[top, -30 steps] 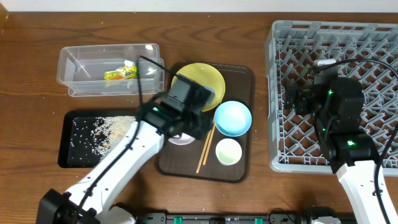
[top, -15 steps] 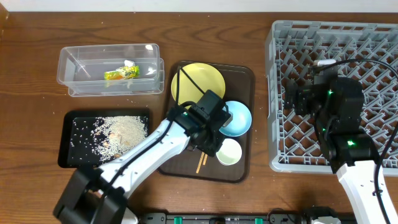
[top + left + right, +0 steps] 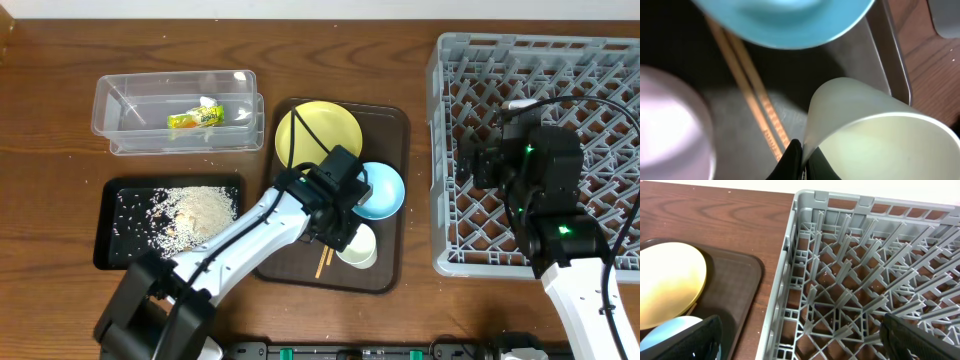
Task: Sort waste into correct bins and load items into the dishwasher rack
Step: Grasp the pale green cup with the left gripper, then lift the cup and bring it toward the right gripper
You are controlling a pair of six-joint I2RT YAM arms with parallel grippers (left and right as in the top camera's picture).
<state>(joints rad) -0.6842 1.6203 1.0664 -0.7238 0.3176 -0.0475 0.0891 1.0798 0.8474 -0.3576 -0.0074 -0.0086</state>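
Next, I lift the small white cup (image 3: 360,249) that my left gripper is holding and hand it over first, because the dishwasher rack (image 3: 475,220) is under my right gripper.
My left gripper (image 3: 346,228) (image 3: 802,150) is shut on the rim of the small white cup (image 3: 359,249) (image 3: 865,135), which tilts on the brown serving tray (image 3: 392,128). The chopsticks (image 3: 322,263) (image 3: 755,110) lie just left of the cup. Behind it are the light blue bowl (image 3: 381,190) (image 3: 785,20) and the yellow plate (image 3: 318,132) (image 3: 667,287). The white bowl (image 3: 670,125) shows blurred in the left wrist view; my arm hides it from overhead. My right gripper (image 3: 482,160) (image 3: 800,347) hangs open over the left part of the dishwasher rack (image 3: 540,150) (image 3: 865,280).
The clear container (image 3: 130,120) at back left holds the snack wrapper (image 3: 195,118) and a white paper scrap (image 3: 241,117). The black tray (image 3: 110,250) in front of it carries loose rice (image 3: 195,210). Bare wood separates the serving tray and the rack.
My left gripper moved right from over the white bowl to the cup and closed on its rim; the cup now tilts. The right arm has not moved.
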